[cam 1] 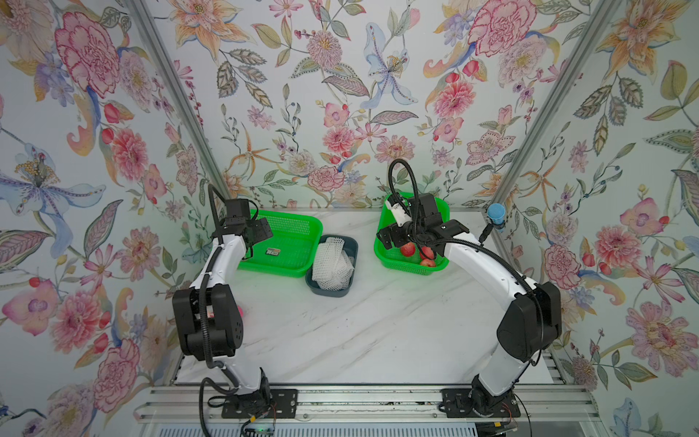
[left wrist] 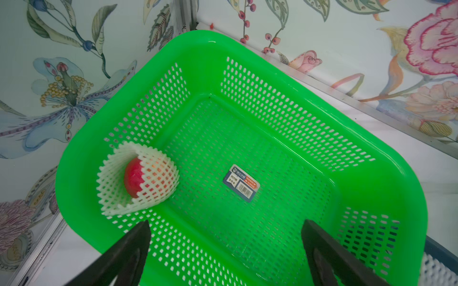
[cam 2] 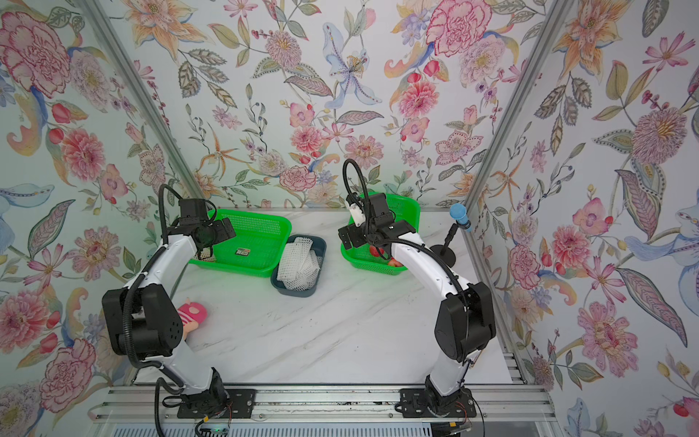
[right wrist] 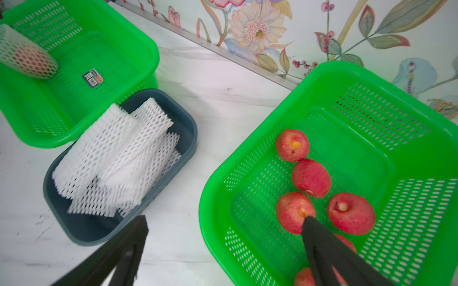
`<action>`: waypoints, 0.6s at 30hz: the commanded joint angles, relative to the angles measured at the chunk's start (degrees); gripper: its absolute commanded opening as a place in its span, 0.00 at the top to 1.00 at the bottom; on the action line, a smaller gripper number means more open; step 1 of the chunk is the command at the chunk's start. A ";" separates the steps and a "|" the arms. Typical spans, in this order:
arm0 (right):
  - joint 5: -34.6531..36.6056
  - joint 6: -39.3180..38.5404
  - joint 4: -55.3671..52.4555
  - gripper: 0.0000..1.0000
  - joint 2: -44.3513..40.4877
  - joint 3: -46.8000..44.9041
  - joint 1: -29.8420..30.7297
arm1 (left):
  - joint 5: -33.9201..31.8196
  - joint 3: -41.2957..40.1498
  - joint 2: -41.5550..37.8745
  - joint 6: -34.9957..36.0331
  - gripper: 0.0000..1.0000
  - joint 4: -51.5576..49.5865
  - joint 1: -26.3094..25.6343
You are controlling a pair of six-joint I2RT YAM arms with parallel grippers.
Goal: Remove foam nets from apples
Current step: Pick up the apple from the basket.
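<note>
The robot's left gripper should move down next until its open fingers are on both sides of the net, because the netted apple lies alone with free space on the basket's bottom beside it [left wrist: 196, 168] for a finger.
One apple [left wrist: 133, 177], still inside a white foam net [left wrist: 151, 188], lies in a corner of the left green basket [left wrist: 210, 37]. My left gripper [left wrist: 225, 222] hovers open above that basket, with nothing between its fingers. Several bare red apples [right wrist: 311, 177] lie in the right green basket [right wrist: 208, 222]. My right gripper [right wrist: 225, 219] is open and holds nothing. It straddles that basket's rim, with one finger over an apple and the other over the table. Several loose foam nets [right wrist: 116, 153] are piled in the grey-blue bin [right wrist: 99, 232] between the baskets.
A barcode label [left wrist: 241, 183] is stuck to the left basket's floor. A pink striped plush toy [cam 2: 191, 314] lies by the left arm's elbow. A blue-tipped stand [cam 1: 495, 215] is at the table's back right corner. Flowered walls close in three sides.
</note>
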 commanded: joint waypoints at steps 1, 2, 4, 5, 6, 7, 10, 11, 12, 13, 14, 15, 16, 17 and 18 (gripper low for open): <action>-2.34 1.79 1.84 0.01 -4.14 -5.15 0.21 | -4.51 5.21 4.79 -0.59 0.02 -6.16 0.74; -2.73 2.18 2.28 0.01 -5.39 -6.72 0.16 | -4.61 6.05 5.73 -0.55 0.02 -6.35 0.89; -3.56 2.92 3.08 0.01 -7.95 -9.87 0.08 | -4.39 7.43 7.61 -0.26 0.05 -5.80 1.33; -3.94 3.29 3.29 0.01 -8.98 -11.22 0.08 | -4.58 8.06 8.47 0.11 0.06 -5.76 1.42; -4.27 3.62 3.62 0.01 -10.11 -12.77 0.08 | -5.35 9.38 9.61 0.16 0.06 -6.41 1.49; -4.88 4.07 3.92 0.01 -11.29 -14.33 0.00 | -6.92 10.79 10.69 0.28 0.07 -7.64 1.46; -6.24 5.14 4.76 0.01 -14.23 -18.31 -0.01 | -10.61 12.29 12.26 1.05 0.07 -8.78 1.49; -6.28 5.42 4.86 0.01 -14.83 -19.14 -0.01 | -11.65 12.51 12.55 1.13 0.06 -9.19 1.46; -6.37 5.72 5.05 0.01 -15.69 -20.29 -0.06 | -12.73 12.41 12.63 1.44 0.06 -9.25 1.49; -6.56 5.94 5.15 0.01 -16.16 -21.12 -0.09 | -13.58 12.20 12.59 1.51 0.06 -9.27 1.52; -6.72 6.22 5.11 0.01 -16.36 -21.67 -0.08 | -13.95 11.81 12.60 1.67 0.06 -9.14 1.47; -6.92 6.45 5.05 0.01 -16.48 -22.07 -0.10 | -14.38 11.48 12.52 1.75 0.06 -9.05 1.47; -7.25 6.62 4.68 0.01 -16.55 -22.22 0.01 | -14.61 10.97 12.47 1.89 0.06 -8.80 1.53; -7.43 6.76 4.38 0.01 -16.63 -22.35 -0.01 | -14.74 10.54 12.45 2.06 0.06 -8.55 1.46; -7.63 6.89 4.09 0.01 -16.78 -22.35 0.08 | -14.95 10.05 12.46 2.20 0.06 -8.32 1.46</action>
